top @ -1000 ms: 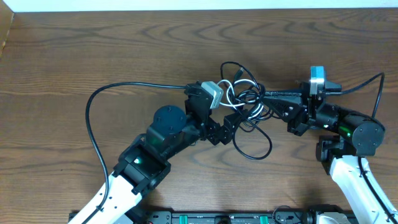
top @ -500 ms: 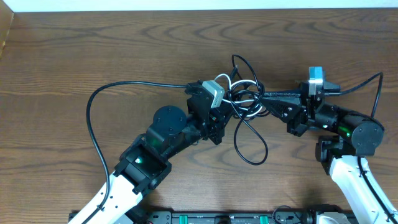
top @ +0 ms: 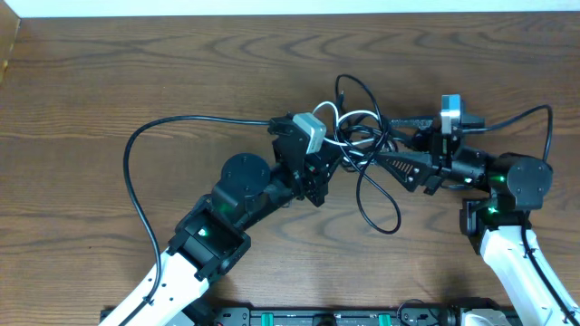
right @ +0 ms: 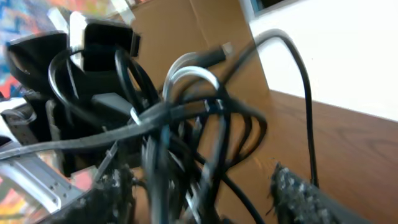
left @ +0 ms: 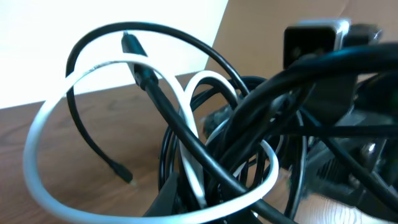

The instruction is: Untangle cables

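I should hold the knot (top: 370, 145) with my right gripper while my left gripper pulls back with its fingers closed, because my left gripper is gripping the white cable and black cords together (left: 202, 176).
The cables (top: 362, 140), several black cords and one white one (top: 352, 117), are knotted together at the table's middle, with a black loop (top: 381, 204) trailing toward the front. My left gripper (top: 330, 163) is shut on the left side of the knot. In the left wrist view the white cable (left: 37, 155) arcs round the black cords (left: 186, 137) just above the left gripper (left: 205, 208). My right gripper (top: 387, 139) stands open at the knot's right side. The right wrist view shows its fingers (right: 305, 199) spread wide, with blurred cables (right: 186, 118) between them and the right gripper (right: 205, 202) gripping none.
The left arm's thick black lead (top: 134, 181) arcs over the wooden table (top: 136, 72) at the left. The right arm's lead (top: 535, 116) curves at the far right. The two grippers face each other closely across the knot.
My left gripper closed on the knot and stayed shut. My right gripper let go and opened wide. The trailing black loop swung to the right.
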Robot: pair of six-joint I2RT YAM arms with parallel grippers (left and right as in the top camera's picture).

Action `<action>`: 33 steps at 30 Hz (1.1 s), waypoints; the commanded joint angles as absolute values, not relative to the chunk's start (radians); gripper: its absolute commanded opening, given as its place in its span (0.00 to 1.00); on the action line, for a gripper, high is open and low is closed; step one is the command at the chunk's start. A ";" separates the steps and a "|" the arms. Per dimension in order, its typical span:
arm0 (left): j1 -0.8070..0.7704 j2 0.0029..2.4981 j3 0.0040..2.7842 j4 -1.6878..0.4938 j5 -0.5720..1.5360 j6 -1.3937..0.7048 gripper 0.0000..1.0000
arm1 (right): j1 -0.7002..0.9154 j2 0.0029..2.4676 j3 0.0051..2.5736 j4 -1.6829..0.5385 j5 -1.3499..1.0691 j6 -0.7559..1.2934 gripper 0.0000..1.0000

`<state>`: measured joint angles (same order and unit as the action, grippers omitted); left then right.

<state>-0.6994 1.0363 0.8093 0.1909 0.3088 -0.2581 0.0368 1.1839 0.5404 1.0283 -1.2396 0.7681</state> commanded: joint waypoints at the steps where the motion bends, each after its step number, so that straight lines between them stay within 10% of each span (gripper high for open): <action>1: -0.698 1.031 0.822 0.220 0.307 -0.288 0.08 | 0.041 1.180 0.548 1.008 -1.234 0.686 0.70; 14: -0.701 1.049 0.822 0.224 0.392 -0.313 0.08 | 0.065 1.180 0.548 1.011 -1.232 0.682 0.57; 24: -0.713 1.058 0.822 0.249 0.393 -0.313 0.09 | 0.077 1.180 0.548 1.020 -1.222 0.670 0.01; 33: -0.713 1.058 0.822 0.241 0.393 -0.312 0.46 | 0.030 1.180 0.548 1.021 -1.234 0.672 0.01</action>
<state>-0.7101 1.0603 0.8093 0.2359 0.3763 -0.3183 0.0483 1.1839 0.5404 1.0145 -1.2362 0.6796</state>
